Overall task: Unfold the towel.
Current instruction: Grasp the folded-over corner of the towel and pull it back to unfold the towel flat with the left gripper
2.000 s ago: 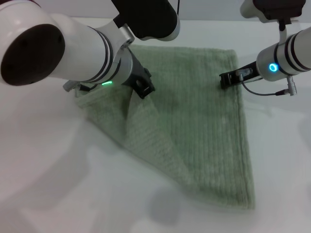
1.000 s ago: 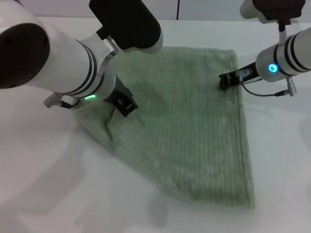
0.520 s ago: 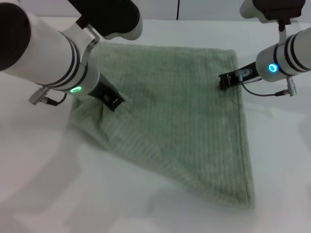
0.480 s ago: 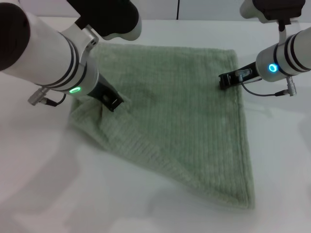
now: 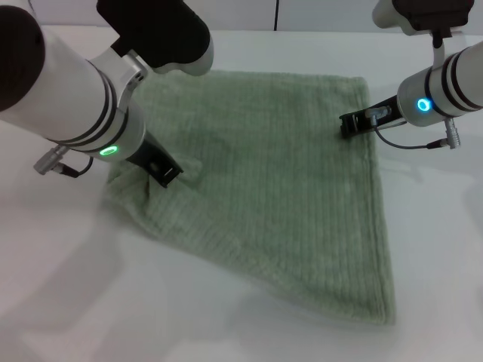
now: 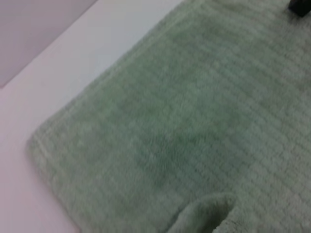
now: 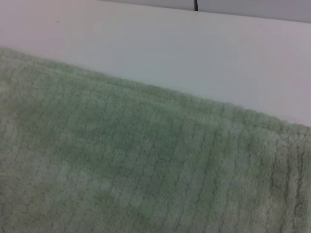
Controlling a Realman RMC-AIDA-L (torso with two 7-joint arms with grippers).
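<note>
The towel's bunched corner is in my left gripper, and the towel's far corner is held down by my right gripper. I should carry on pulling toward clear table until the towel's slanted edge is straight.
The pale sage-green towel lies mostly spread on the white table, with its left corner still bunched and lifted. My left gripper is at that left corner, shut on a raised fold of the towel. The same fold shows in the left wrist view. My right gripper rests on the towel near its far right corner. It shows as a dark tip in the left wrist view. The right wrist view shows the towel's ribbed surface and its hemmed edge.
The white table surrounds the towel on all sides. A dark vertical seam in the back wall stands beyond the table's far edge. My left forearm reaches over the towel's far left part.
My left gripper has pulled the towel's left corner further left and slightly toward me. The folded flap has opened out and the towel lies flatter. The right arm has not moved.
</note>
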